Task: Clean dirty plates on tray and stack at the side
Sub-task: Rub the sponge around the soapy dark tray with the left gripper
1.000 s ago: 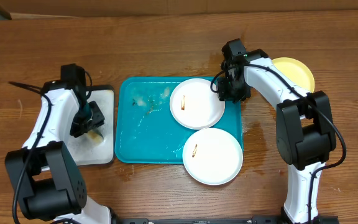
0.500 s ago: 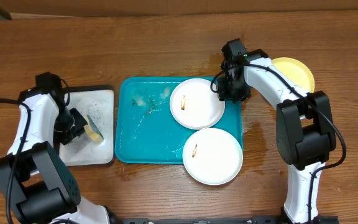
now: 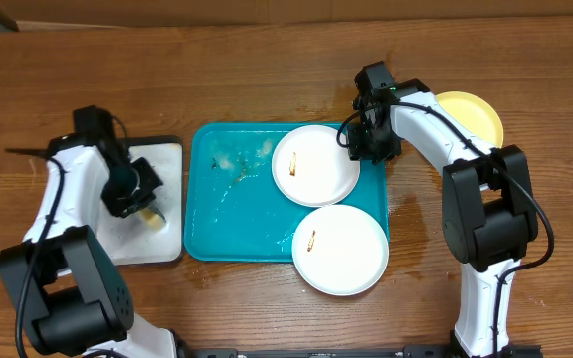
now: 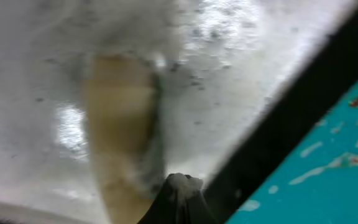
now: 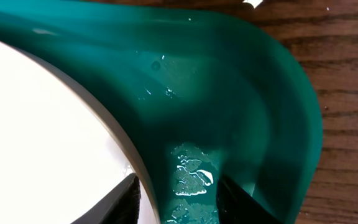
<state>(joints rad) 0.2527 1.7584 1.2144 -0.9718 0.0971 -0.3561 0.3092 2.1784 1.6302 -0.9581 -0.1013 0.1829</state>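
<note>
The closed fingers of the robot's left gripper are at the edge of the tan sponge [image 4: 152, 182], so next the gripper opens, moves back and puts both fingers around the sponge's body [image 4: 120, 121].
On the teal tray [image 3: 235, 214] lie two white plates. The upper plate [image 3: 315, 165] is at the back right; the lower plate [image 3: 340, 249] overhangs the front right corner. Each has a small brown smear. A pale yellow plate [image 3: 477, 115] rests on the table behind my right arm. My right gripper [image 3: 359, 145] is open, its jaws either side of the upper plate's rim [image 5: 126, 155], one finger over the plate and one over the tray [image 5: 247, 93]. My left gripper [image 3: 135, 189] is shut, tips [image 4: 180, 185] together at the edge of a tan sponge [image 4: 120, 124].
The sponge [image 3: 150, 213] lies on a small white tray with a black rim [image 3: 137, 249] left of the teal tray. Wet streaks and foam cover the teal tray's back left part [image 3: 237, 159]. Bare wooden table surrounds everything.
My left arm swung out to the left, then came back over the sponge while its jaws closed. The right arm and all the plates stayed where they were.
</note>
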